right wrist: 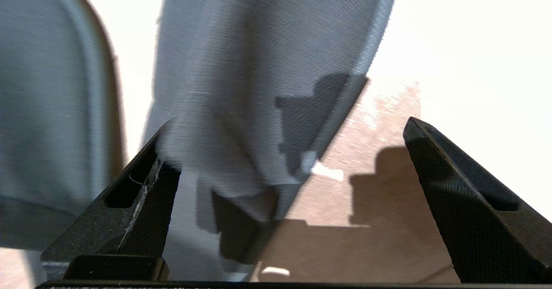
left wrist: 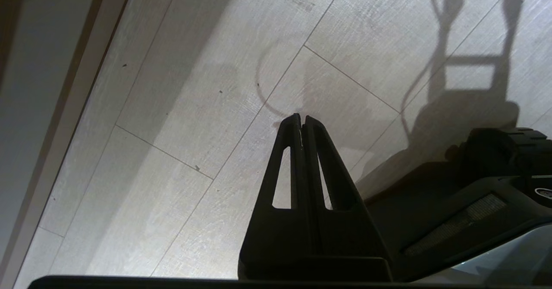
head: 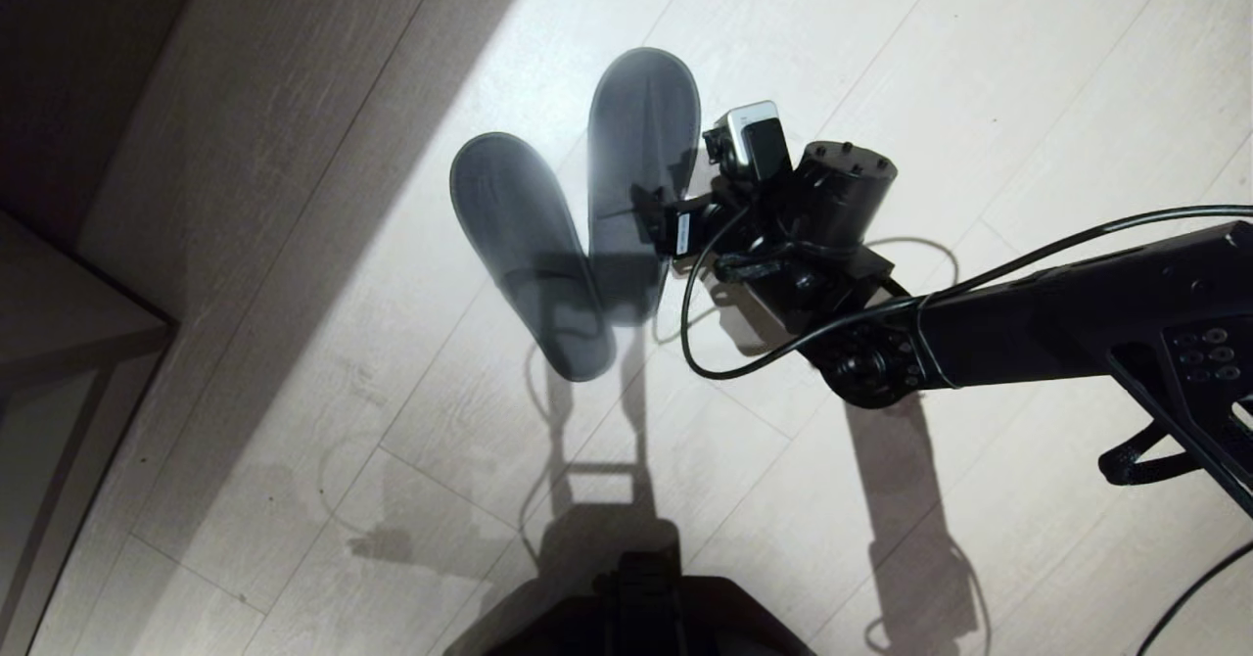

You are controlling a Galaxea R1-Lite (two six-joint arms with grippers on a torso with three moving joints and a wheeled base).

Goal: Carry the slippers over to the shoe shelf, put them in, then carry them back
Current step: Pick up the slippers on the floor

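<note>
I should swing the nearer slipper (head: 643, 127) against the other slipper with my right gripper before it straddles both, because the gap at the slippers' toes (head: 566, 172) spreads them in a V.
Two blue-grey slippers lie side by side on the pale floor, soles down and toes pointing away from me: the left slipper (head: 529, 255) (right wrist: 47, 108) and the right slipper (head: 641, 147) (right wrist: 258, 64). My right gripper (head: 661, 215) (right wrist: 286, 127) reaches in from the right, low at the right slipper's outer side near its opening. Its jaws stand open. One finger (right wrist: 142, 181) is at the slipper's upper, the other finger (right wrist: 457, 194) is over bare floor. Nothing is held. My left gripper (left wrist: 301, 118) hangs shut over bare floor. A low wooden unit's corner (head: 78, 323) shows far left; I cannot tell whether it is the shoe shelf.
Pale wood-plank floor (head: 881, 49) lies all round the slippers, with a dark shaded band along the left. The right arm's cable (head: 705, 343) loops down beside the wrist. My base (head: 646, 617) shows at the bottom edge. A skirting board (left wrist: 64, 120) runs along the floor's edge.
</note>
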